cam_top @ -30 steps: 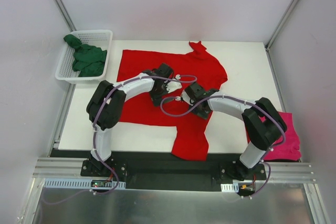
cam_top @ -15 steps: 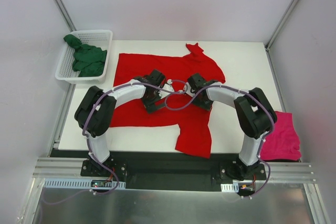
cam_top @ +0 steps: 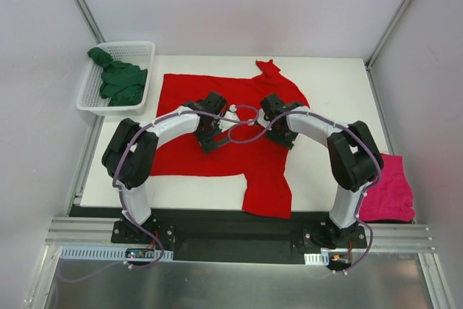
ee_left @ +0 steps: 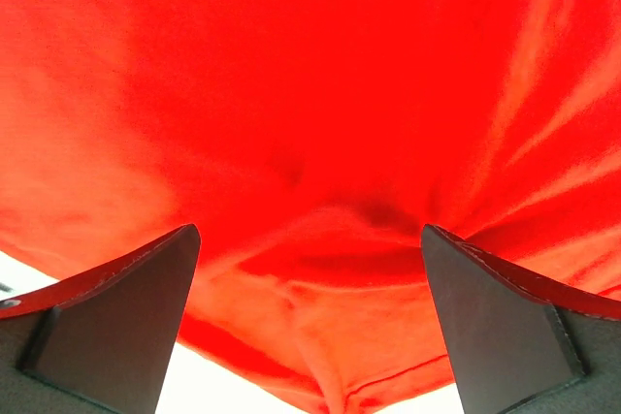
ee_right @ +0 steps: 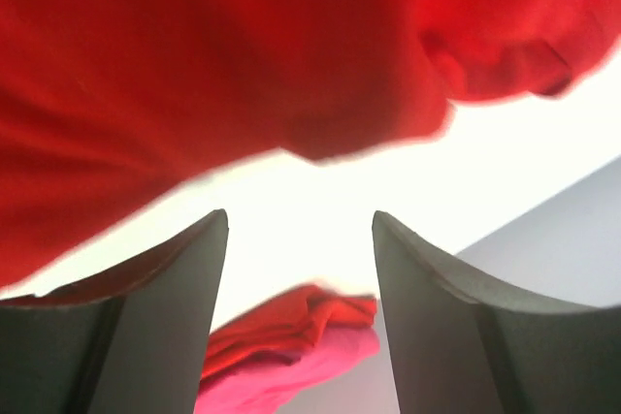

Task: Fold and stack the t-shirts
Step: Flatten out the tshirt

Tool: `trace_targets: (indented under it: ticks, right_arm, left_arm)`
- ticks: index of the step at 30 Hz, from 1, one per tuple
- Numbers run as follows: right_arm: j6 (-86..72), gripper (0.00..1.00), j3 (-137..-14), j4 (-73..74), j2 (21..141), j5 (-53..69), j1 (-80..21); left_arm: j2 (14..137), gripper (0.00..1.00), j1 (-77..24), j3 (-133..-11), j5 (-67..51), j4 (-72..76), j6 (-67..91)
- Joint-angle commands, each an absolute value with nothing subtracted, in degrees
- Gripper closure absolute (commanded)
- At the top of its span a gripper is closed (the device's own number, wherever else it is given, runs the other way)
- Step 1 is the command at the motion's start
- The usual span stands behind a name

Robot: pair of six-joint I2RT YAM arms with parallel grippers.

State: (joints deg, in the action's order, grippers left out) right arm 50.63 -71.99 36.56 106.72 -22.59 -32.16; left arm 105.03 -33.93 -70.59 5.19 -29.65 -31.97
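Note:
The red t-shirt's near sleeve hangs (cam_top: 268,209) past the table's edge. My right gripper needs to grab the t-shirt's far shoulder (cam_top: 297,93) and pull the t-shirt back from that edge.
The bright red t-shirt (cam_top: 239,157) lies spread on the white table (cam_top: 333,92), with one part hanging toward the near edge. My left gripper (cam_top: 207,141) is open just over the shirt's middle; in the left wrist view its jaws (ee_left: 309,230) stand wide apart over red cloth (ee_left: 310,94) and a hem. My right gripper (cam_top: 285,137) is open over the shirt's right side; in the right wrist view (ee_right: 300,214) it holds nothing. The magenta-pink t-shirt (cam_top: 392,192) lies crumpled at the table's right edge and shows between the right fingers (ee_right: 281,375). The dark green t-shirt (cam_top: 119,81) lies in the basket.
A white mesh basket (cam_top: 141,50) stands at the far left, off the table's corner. Grey enclosure walls with metal posts (cam_top: 394,16) surround the table. The arm bases sit on a black rail (cam_top: 231,233) at the near edge.
Both grippers have moved a little apart over the red shirt, the right one also toward the far side. The right arm's elbow has drawn in. The shirt's hanging part has shifted slightly.

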Motion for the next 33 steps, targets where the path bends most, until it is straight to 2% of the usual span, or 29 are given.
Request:
trace_targets:
  ticks: [1, 8, 12, 16, 20, 25, 33]
  right_arm:
    - [48.0, 0.36, -76.7, 34.9, 97.7, -23.2, -31.0]
    - [54.5, 0.36, -74.6, 20.8, 99.0, -27.2, -28.7]
    - [55.9, 0.36, -79.4, 18.5, 104.3, -25.4, -26.1]
    - [55.1, 0.36, -89.5, 25.2, 115.0, -22.5, -22.7]
    - [53.7, 0.36, -98.3, 29.3, 121.5, -19.5, -20.0]
    - [51.9, 0.36, -112.1, 41.3, 129.8, -16.0, -17.5]
    - [53.6, 0.36, -118.4, 55.2, 136.1, -7.3, -15.0]
  left_arm:
    - [102.0, 0.01, -31.9, -75.6, 7.9, -33.3, -30.6]
    - [98.7, 0.01, -27.7, -83.0, 11.9, -32.8, -29.0]
    - [97.3, 0.01, -25.1, -81.9, 11.7, -33.0, -29.8]
    - [94.5, 0.0, -22.9, -77.7, 11.5, -33.5, -31.8]
    - [92.3, 0.01, -20.8, -76.1, 11.3, -35.0, -31.3]
    - [89.1, 0.01, -20.4, -73.1, 12.0, -36.2, -32.3]
    - [85.7, 0.01, -20.1, -70.2, 13.9, -36.7, -35.9]
